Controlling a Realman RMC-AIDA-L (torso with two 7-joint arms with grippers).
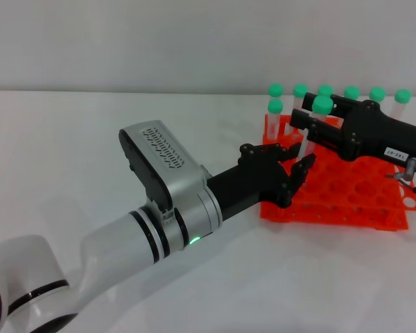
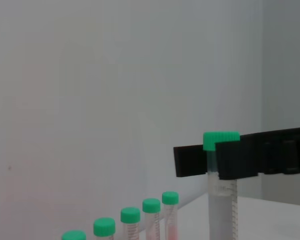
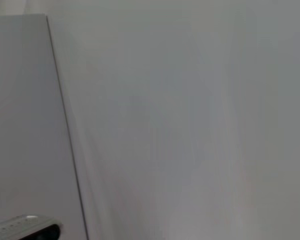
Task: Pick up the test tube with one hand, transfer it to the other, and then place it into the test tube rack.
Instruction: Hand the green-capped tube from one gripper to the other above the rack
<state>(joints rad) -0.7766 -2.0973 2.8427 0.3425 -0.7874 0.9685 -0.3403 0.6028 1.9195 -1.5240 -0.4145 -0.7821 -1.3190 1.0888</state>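
Note:
My left gripper should open and move away before my right gripper lowers the test tube into the rack [image 1: 290,134], because my left gripper's fingers are still closed on the test tube's lower part [image 1: 306,148].
The test tube [image 1: 307,142], clear with a green cap, hangs upright over the left part of the orange test tube rack [image 1: 347,201]. My right gripper [image 1: 310,119] reaches in from the right and is shut on the tube just below its cap. The left wrist view shows the tube [image 2: 221,200] clamped between the right gripper's black fingers [image 2: 240,160]. My left gripper [image 1: 286,165] is closed, its claws shut on the tube's lower part at the rack's left end. The right wrist view shows none of these.
Several other green-capped tubes [image 1: 351,93] stand in the rack's back row; some of them also show in the left wrist view [image 2: 130,220]. My left arm [image 1: 166,208] stretches across the white table [image 1: 69,152] from the near left. A white wall stands behind.

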